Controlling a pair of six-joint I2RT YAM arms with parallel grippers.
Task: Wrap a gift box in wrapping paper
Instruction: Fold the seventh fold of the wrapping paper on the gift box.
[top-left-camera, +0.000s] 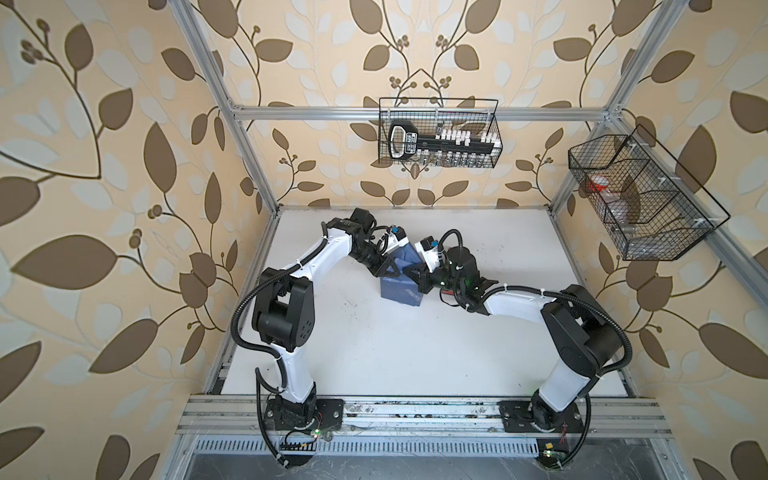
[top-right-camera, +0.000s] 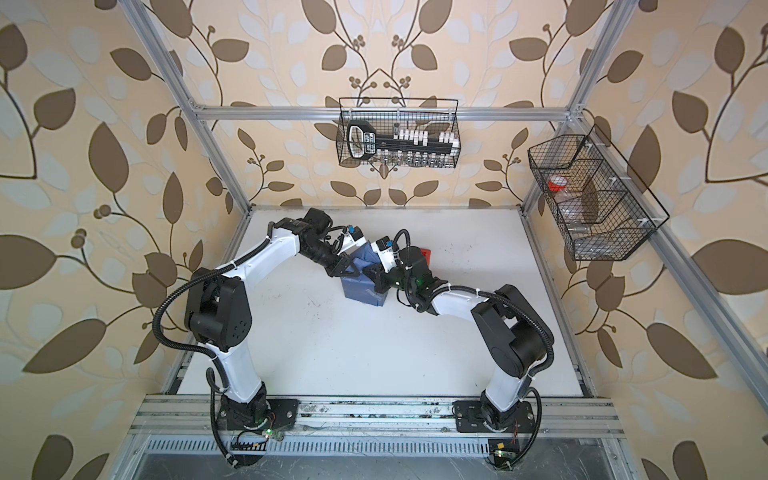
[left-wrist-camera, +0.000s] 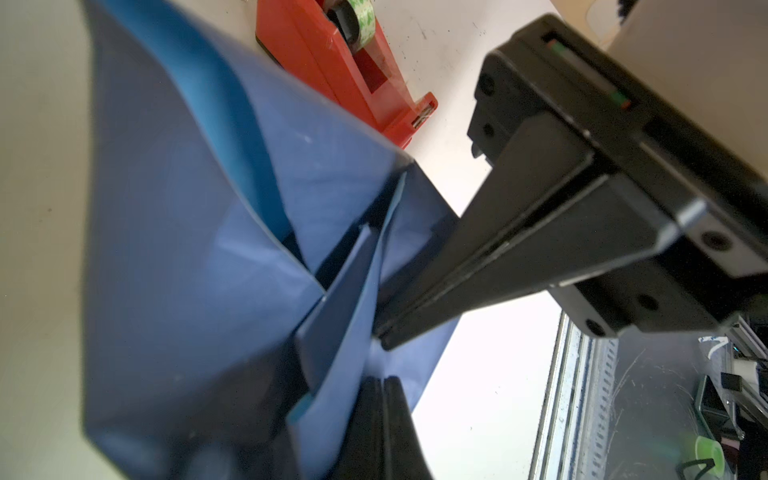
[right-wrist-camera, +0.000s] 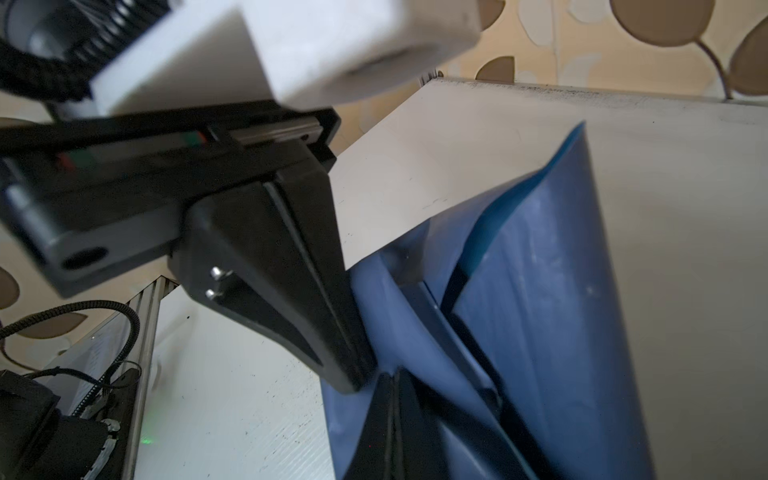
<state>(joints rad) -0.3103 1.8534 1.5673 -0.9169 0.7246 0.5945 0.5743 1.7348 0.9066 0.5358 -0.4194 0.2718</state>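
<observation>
Next, my left gripper moves outward and takes the tall flap's loose side, because the tall flap gapes open beside the fold that both my closed grippers press down.
The wrapping paper covers a block in mid-table, so the gift box is hidden inside it. Loose flaps of the paper stand up above the block, dark slate-blue outside and lighter blue inside. My left gripper reaches in from the left, shut on a paper flap at the top. My right gripper comes from the right, shut on the same flap. The two pairs of tips almost touch. In the left wrist view the right gripper sits just beyond my own tips.
A red tape dispenser stands on the white table to the right of the wrapped block, partly hidden by the right wrist. Two wire baskets hang on the frame, one at the back and one on the right.
</observation>
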